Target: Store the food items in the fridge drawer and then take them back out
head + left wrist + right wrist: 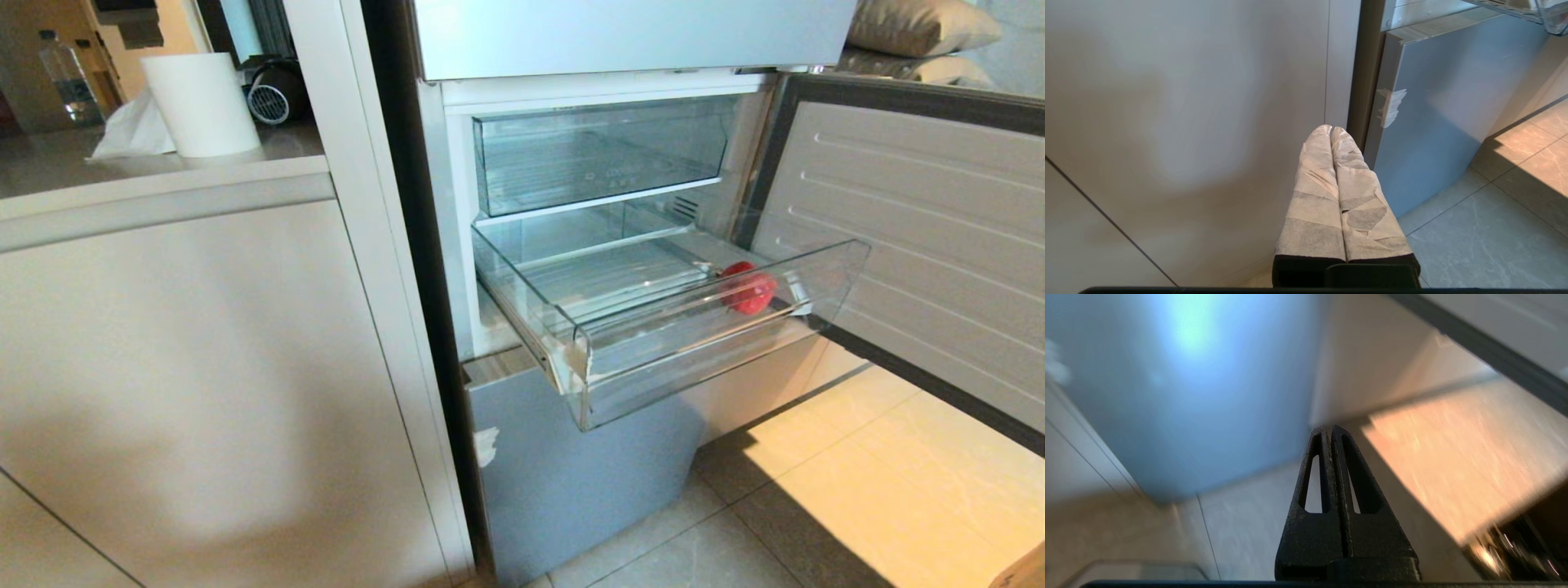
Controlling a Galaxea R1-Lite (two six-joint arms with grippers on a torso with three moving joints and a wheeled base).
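Note:
The robot's right gripper hangs lower than the drawer's front side (722,345), so the robot should first go up and move closer, then bring the right gripper over the red food item (749,288) from above.
The fridge drawer (588,359), wide, shallow and transparent with a chipped whitish front corner, is pulled out of the open fridge. A round glossy red food item (747,287) lies inside it near the right front. Neither arm shows in the head view. My left gripper (1331,130), its fingers wrapped in pale tape, is shut on nothing, low beside the cabinet panel and the fridge's blue lower front. My right gripper (1329,428), black, is shut on nothing and hangs over the floor tiles below the fridge.
A deeper clear bin (600,151) sits pushed in above the drawer. The fridge door (922,220) stands open at the right. A pale cabinet panel (204,367) fills the left, with a paper roll (202,102) and a bottle (69,77) on its counter. Sunlit floor tiles (898,490) lie at lower right.

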